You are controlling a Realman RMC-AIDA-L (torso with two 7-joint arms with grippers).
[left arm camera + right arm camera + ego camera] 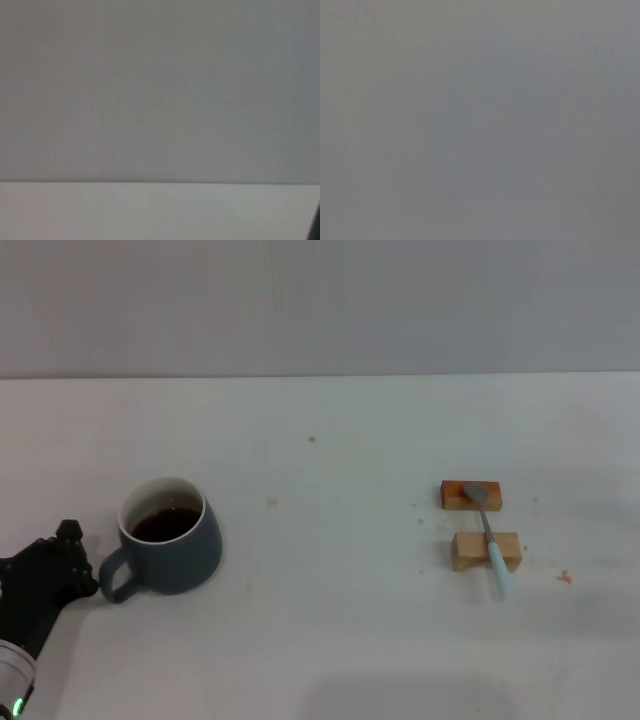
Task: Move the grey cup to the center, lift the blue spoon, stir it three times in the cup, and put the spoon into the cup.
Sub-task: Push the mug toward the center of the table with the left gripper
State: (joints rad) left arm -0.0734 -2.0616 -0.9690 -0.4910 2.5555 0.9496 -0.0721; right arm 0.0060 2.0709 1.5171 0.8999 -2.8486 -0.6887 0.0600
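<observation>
The grey cup's handle (115, 578) sticks out toward the fingers of my left gripper, so next my left gripper will push the handle aside first and then push the cup's side (136, 545) toward the center.
In the head view the grey cup (170, 537) stands upright at the table's left, with dark brown liquid inside and its loop handle turned toward the near left. My left gripper (80, 565) sits low at the left edge, right beside that handle. The blue spoon (490, 540) lies far to the right across two small wooden blocks, its metal bowl on the farther block (470, 496) and its pale blue handle pointing toward me over the nearer block (486, 551). My right gripper is out of view. Neither wrist view shows the cup or the spoon.
The white table (330, 590) stretches between the cup and the spoon, with a few small crumbs (565, 577) scattered on it. A grey wall rises behind the table's far edge (320, 376).
</observation>
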